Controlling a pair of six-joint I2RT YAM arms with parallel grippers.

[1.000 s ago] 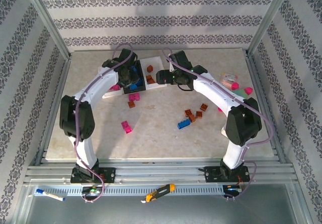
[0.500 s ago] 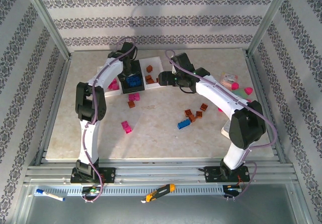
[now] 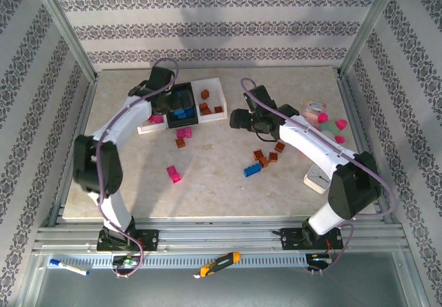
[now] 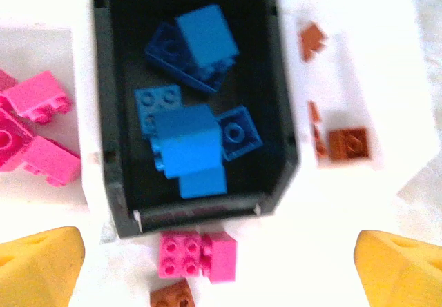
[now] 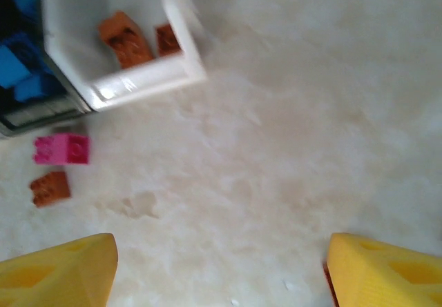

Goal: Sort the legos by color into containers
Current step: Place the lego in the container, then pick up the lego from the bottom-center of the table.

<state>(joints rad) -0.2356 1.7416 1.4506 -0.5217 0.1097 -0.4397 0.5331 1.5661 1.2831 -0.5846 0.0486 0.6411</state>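
The robot's left gripper is hanging over the black tray (image 3: 184, 116), so it should move away before the right gripper brings the blue lego (image 3: 253, 170) over from beside the brown cluster.
Three containers stand in a row at the back: a white tray (image 3: 145, 129) with pink legos (image 4: 41, 100), a black tray (image 3: 195, 93) with several blue legos (image 4: 186, 138), and a white tray (image 3: 214, 86) with brown legos (image 4: 349, 143). My left gripper (image 3: 168, 100) hangs open and empty over the black tray's near wall (image 4: 200, 214). My right gripper (image 3: 236, 119) is open over bare table, right of the trays. Loose legos lie on the table: pink (image 3: 185, 133), brown (image 3: 180, 143), pink (image 3: 173, 174), blue (image 3: 252, 170) and a brown cluster (image 3: 266, 156).
A pink-and-teal plush toy (image 3: 331, 124) and a small packet (image 3: 314, 106) lie at the right. A white object (image 3: 316, 181) sits by the right arm's elbow. Striped walls and a metal frame enclose the table.
My left gripper has opened over the black tray and its arm has swung back to the left. My right gripper has drawn away from the right white tray, toward the right and nearer.
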